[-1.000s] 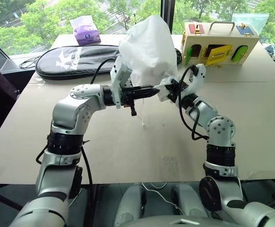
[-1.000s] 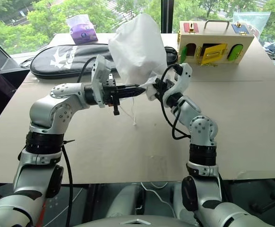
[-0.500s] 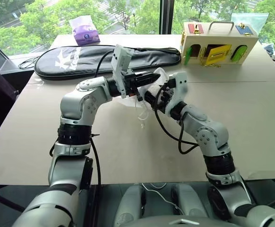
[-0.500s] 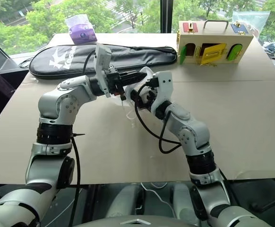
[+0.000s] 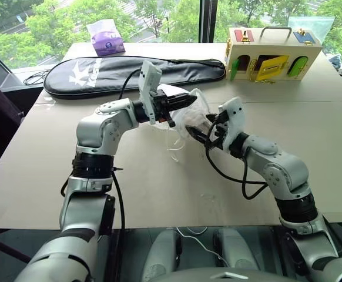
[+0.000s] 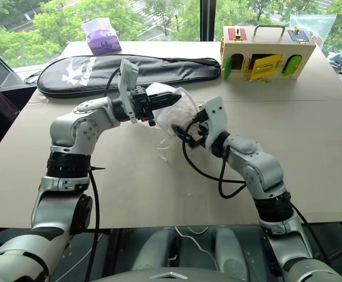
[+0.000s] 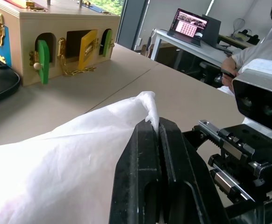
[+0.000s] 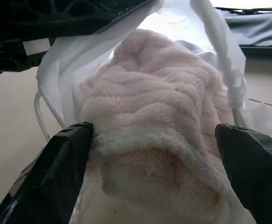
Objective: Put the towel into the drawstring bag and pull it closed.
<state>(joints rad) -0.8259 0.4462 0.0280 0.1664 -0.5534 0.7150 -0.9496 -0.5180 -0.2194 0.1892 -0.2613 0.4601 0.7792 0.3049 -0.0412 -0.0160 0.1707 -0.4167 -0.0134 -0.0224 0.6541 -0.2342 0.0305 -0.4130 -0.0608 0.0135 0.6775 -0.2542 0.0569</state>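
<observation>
The drawstring bag (image 5: 199, 107) should bunch up at its opening and come up hanging when I pull the white cord, because the cord runs into its rim (image 8: 39, 92).
The drawstring bag (image 5: 190, 110) is a thin white sack hanging crumpled just above the table. My left gripper (image 5: 183, 103) is shut on its rim, and the left wrist view shows the fabric edge (image 7: 147, 105) pinched between the black fingers. The towel (image 8: 159, 135), pale pink and ribbed, sits inside the bag's mouth. My right gripper (image 5: 201, 135) is at that mouth, open, with its fingers (image 8: 66, 158) wide on either side of the towel. A white cord (image 8: 43, 122) loops down beside the bag.
On the far side of the tan table (image 5: 159, 194) lies a long black racket cover (image 5: 100, 73), with a purple tissue packet (image 5: 105, 38) behind it. A wooden box with coloured doors (image 5: 271, 56) stands at the back right. A person (image 7: 262, 46) sits at a desk beyond the table.
The bag, puffed up high a second ago, has collapsed down between the grippers. The right gripper has opened, rolled, and drawn back and down. The left gripper has kept its grip.
</observation>
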